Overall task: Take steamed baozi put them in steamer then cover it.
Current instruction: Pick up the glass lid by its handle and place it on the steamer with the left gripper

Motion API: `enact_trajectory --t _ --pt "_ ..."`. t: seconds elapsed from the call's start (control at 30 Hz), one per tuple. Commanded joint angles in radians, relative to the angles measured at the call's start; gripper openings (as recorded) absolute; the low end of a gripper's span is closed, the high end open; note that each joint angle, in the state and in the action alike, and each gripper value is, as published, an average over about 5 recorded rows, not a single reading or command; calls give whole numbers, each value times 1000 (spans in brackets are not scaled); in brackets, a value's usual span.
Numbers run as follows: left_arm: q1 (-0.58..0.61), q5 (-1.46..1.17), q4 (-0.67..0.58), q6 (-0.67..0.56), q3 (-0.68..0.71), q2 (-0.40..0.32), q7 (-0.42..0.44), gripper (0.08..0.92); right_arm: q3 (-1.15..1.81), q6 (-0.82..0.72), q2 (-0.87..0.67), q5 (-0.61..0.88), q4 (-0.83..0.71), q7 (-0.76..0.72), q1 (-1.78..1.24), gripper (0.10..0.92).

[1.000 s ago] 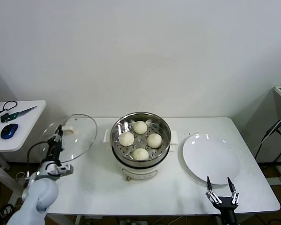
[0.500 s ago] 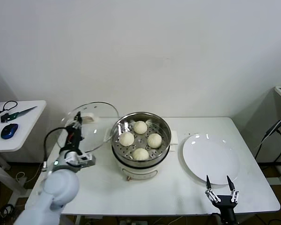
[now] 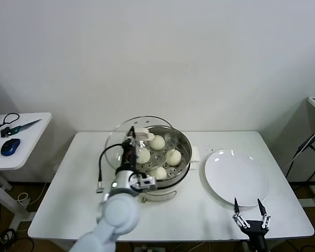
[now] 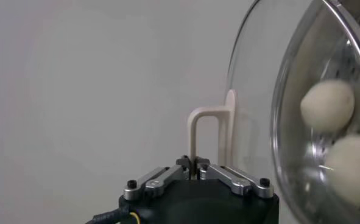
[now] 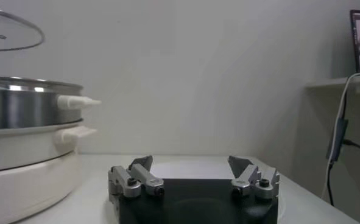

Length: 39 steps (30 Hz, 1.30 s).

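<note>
The baozi [image 3: 174, 157] are inside the steamer and leave its rim clear, so my left gripper should keep centering the lid and lowering it until it sits on the steamer's rim [image 3: 191, 151].
The steamer [image 3: 182, 167], a shiny steel pot on a white base, stands mid-table with several cream-white baozi [image 3: 157, 142] on its perforated tray. My left gripper [image 3: 132, 137] is shut on the white handle [image 4: 207, 131] of the clear glass lid [image 3: 117, 148]. It holds the lid tilted in the air over the steamer's left rim [image 4: 277, 140], partly overlapping the pot. Two baozi [image 4: 327, 105] show through the lid's glass in the left wrist view, and a third past its edge. My right gripper [image 3: 250, 206] stands open with nothing in it at the table's front right, just in front of the plate.
A flat white plate [image 3: 236, 178] lies right of the steamer. A side table [image 3: 18, 139] with a blue mouse and cables stands at far left. A cable [image 3: 307, 147] hangs past the table's right edge. The steamer's side handle [image 5: 76, 102] points toward my right gripper.
My left gripper has carried the lid from over the table's left side rightward to the steamer's left rim. The right gripper has stayed where it was.
</note>
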Motion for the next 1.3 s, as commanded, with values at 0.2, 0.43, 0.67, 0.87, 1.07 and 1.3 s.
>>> enact_trajectory --t 0.2,0.43,0.67,0.87,1.07,1.3 --pt "-49 181 89 46 145 -197 46 141 17 20 3 16 -2 -2 -11 823" --pt "-44 216 167 33 140 -223 31 141 25 25 5 19 -2 -1 -11 823" --pt "-27 210 191 19 109 -174 19 141 23 24 10 10 0 -1 -14 823" --pt "-40 206 213 22 105 -183 11 141 23 25 10 10 -1 0 -13 823" --pt "-44 194 239 27 99 -189 3 141 21 23 14 11 -2 0 -10 823" --pt "-41 186 270 25 83 -191 -21 141 20 26 16 10 -14 1 -9 823"
